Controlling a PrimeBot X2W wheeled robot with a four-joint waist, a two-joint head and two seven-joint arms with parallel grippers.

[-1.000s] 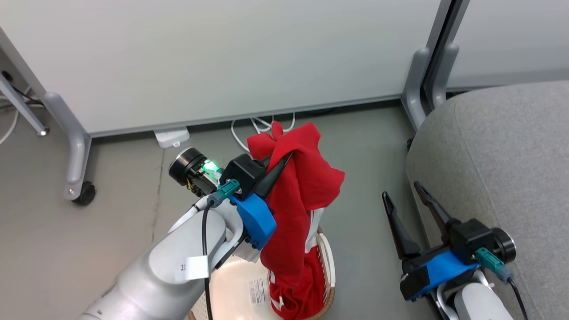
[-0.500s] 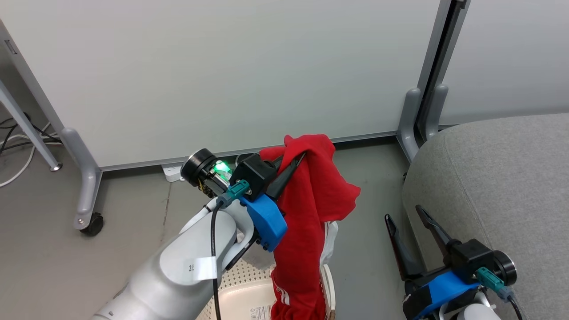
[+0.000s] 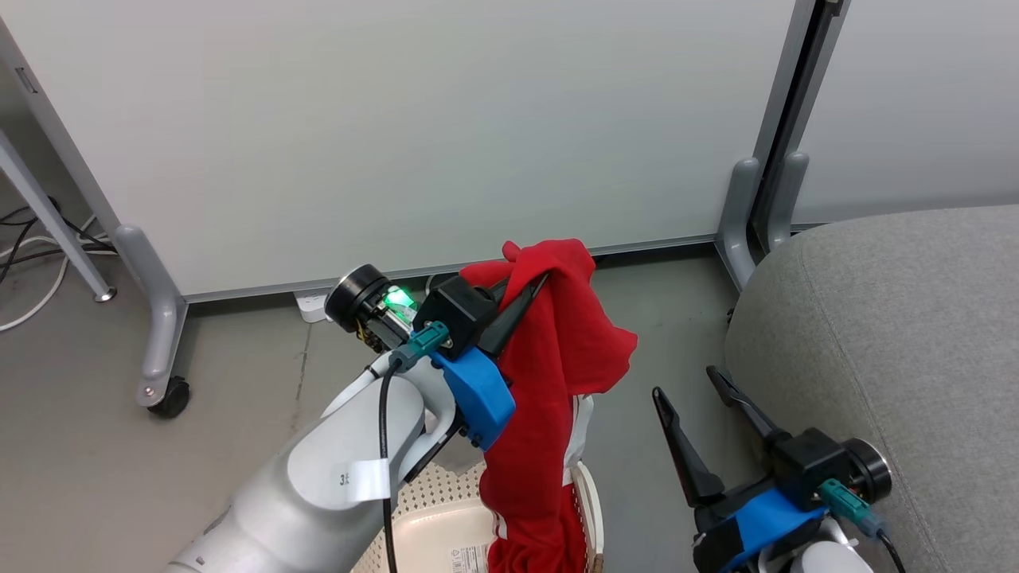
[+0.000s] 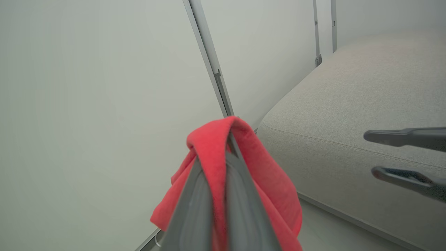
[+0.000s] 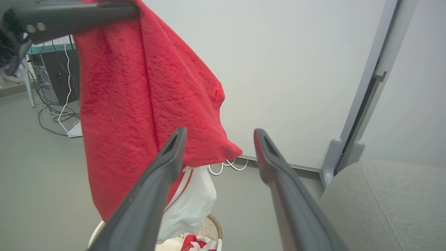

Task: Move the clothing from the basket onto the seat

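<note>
A red and white patch (image 5: 198, 243) lies in the basket away from the hanging clothing (image 3: 536, 411), so another garment should remain there when the robot carries the clothing.
My left gripper (image 3: 532, 288) is shut on the bright red clothing (image 3: 549, 382) and holds it up by a bunched fold. The cloth hangs down, and its lower end with white trim reaches into the cream basket (image 3: 593, 509) at the bottom edge. The left wrist view has the fingers (image 4: 240, 195) pinching the clothing (image 4: 275, 188), with the grey seat (image 4: 348, 90) beyond. My right gripper (image 3: 685, 382) stands open between the clothing and the seat (image 3: 892, 334), holding nothing. Along its open fingers (image 5: 156, 181), the right wrist view looks at the clothing (image 5: 139, 87) above the basket (image 5: 212, 226).
White partition panels stand behind, on grey feet with a caster (image 3: 163, 390). A second pair of feet (image 3: 752, 215) sits close to the seat's far corner. Cables (image 3: 24, 263) lie on the grey floor at the left, and white cords (image 5: 226, 165) lie by the panel.
The head camera has tilted up. My left gripper has raised the clothing a little higher over the basket. My right gripper has shifted left, away from the seat and toward the hanging clothing.
</note>
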